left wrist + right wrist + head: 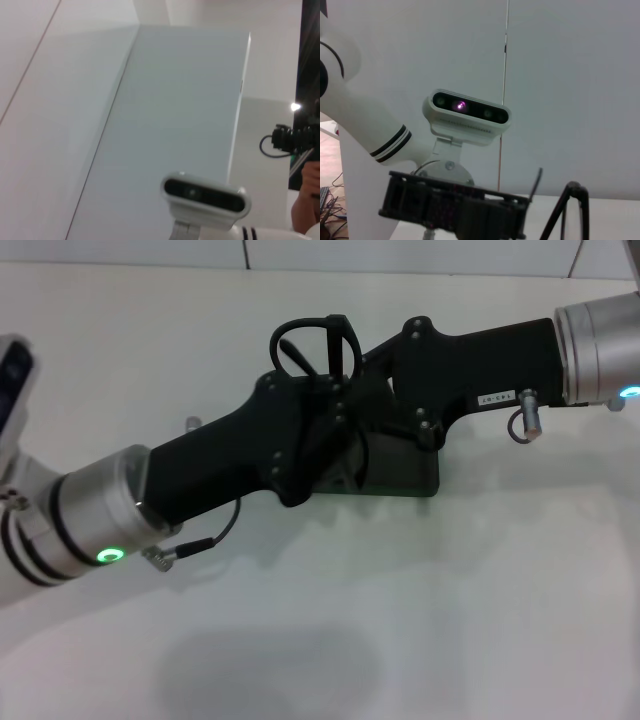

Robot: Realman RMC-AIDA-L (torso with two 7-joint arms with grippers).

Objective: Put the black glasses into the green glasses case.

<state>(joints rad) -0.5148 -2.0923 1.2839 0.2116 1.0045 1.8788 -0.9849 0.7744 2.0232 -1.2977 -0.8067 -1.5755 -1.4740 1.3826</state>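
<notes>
Next, I back my left gripper out of the way, because it crowds the black glasses (335, 346) over the green glasses case (405, 470). It should be clear before my right gripper turns down to lower the glasses in.
The black glasses (303, 343) stand up on edge just where my two grippers meet, one round lens and a slim temple arm showing above them. The left gripper (328, 398) reaches in from the lower left and the right gripper (362, 365) from the upper right; both tips are at the glasses. The green glasses case (402, 470) lies on the table right under both grippers, mostly hidden by them. In the right wrist view a lens rim of the glasses (574, 192) shows beside a black gripper body (455, 210).
The white table (420, 610) spreads around the case. A loose cable (215, 535) hangs off the left wrist. The left wrist view shows only a wall panel, the right wrist camera (205, 196) and a person's hand (307, 192) at the edge.
</notes>
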